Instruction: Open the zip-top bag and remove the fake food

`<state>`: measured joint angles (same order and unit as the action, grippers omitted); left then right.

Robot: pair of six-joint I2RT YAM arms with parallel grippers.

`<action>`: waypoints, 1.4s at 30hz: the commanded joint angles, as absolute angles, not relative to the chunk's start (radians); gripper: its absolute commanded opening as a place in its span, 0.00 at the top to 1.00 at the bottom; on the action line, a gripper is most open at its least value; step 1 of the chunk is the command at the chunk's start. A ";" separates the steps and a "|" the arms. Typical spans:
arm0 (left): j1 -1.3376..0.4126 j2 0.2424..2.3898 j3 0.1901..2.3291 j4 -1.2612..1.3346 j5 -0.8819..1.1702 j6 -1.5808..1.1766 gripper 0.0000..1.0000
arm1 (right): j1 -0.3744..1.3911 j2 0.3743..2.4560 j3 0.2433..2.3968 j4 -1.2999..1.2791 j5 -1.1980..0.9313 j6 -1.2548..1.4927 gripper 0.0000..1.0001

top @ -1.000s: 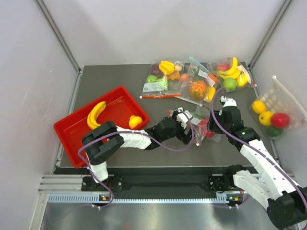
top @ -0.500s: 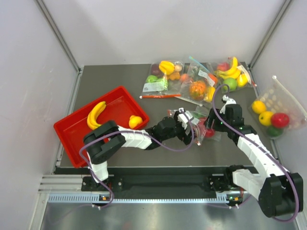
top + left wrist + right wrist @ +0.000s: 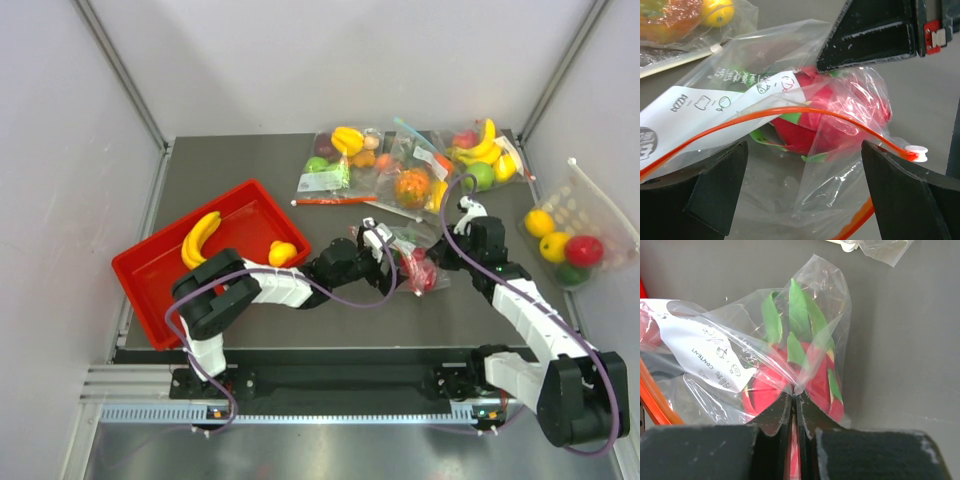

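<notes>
Next, my open left gripper backs off, narrows its fingers and goes in at the bag opening's middle, because one of its fingers overlaps the zip's end.
The zip-top bag lies crumpled mid-table, its red-orange zip strip arching over the open mouth. Inside it sits the pink-red dragon fruit with green tips. My right gripper is shut, pinching a fold of the bag's plastic just over the fruit. At the mouth of the bag my left gripper stands open, with plastic lying loose between its fingers. The banana and the small yellow-orange fruit lie in the red tray.
Other clear bags of fruit crowd the back of the table. A dotted pouch with fruit lies at the right edge. The red-orange strip behind the arms is the zip of a fruit bag at the back.
My right gripper has shut on the bag's plastic after moving in toward the bag. The left gripper stayed open and shifted slightly left.
</notes>
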<state>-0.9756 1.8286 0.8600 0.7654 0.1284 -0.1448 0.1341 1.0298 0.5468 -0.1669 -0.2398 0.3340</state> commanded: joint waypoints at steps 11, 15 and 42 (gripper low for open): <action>-0.953 1.891 0.982 0.793 -0.043 -0.278 0.01 | 0.126 1.005 0.503 -0.293 -0.229 0.304 1.00; -0.951 1.908 1.008 0.788 -0.049 -0.308 0.01 | 0.127 1.009 0.503 -0.293 -0.245 0.298 1.00; -0.969 1.843 1.017 0.476 0.009 -0.572 0.09 | 0.132 1.003 0.503 -0.288 -0.233 0.299 1.00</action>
<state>-0.9531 1.9285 1.0660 0.5156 0.0265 -0.5766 0.1352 0.9955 0.5362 -0.2016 -0.2493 0.3225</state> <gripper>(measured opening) 0.915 0.009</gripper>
